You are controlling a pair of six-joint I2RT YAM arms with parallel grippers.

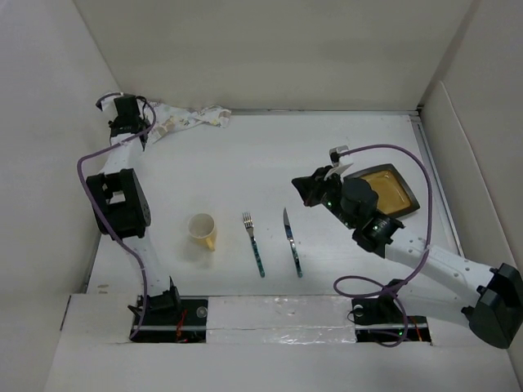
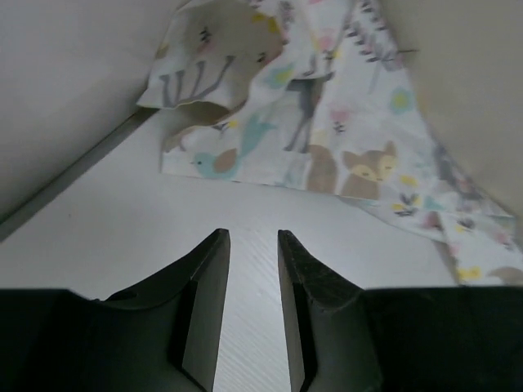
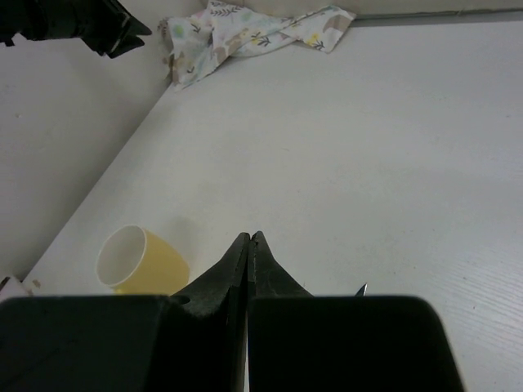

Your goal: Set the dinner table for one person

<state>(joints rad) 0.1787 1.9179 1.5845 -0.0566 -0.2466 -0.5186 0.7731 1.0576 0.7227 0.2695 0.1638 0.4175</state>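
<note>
I should grab the cloth's near edge (image 1: 157, 133) with my left gripper and bring the cloth (image 1: 192, 119) across first, because it lies crumpled against the back wall, far from my right gripper.
The white dinner table (image 1: 343, 147) carries a yellow cup (image 1: 203, 231) standing upright, a fork (image 1: 253, 243) and a knife (image 1: 292, 242) with blue-green handles, side by side near the front. A square yellow plate with a dark rim (image 1: 392, 189) sits at the right. My left gripper (image 1: 137, 129) is at the far left corner, open by a narrow gap and empty (image 2: 253, 237), just short of the patterned cloth (image 2: 327, 122). My right gripper (image 1: 309, 189) hovers left of the plate, shut and empty (image 3: 248, 237). The cup (image 3: 139, 261) and the knife tip (image 3: 360, 289) show below it.
The crumpled animal-patterned cloth (image 1: 188, 121) lies against the back wall at the far left, also in the right wrist view (image 3: 245, 33). White walls enclose the table on three sides. The left arm (image 1: 122, 200) stands along the left wall.
</note>
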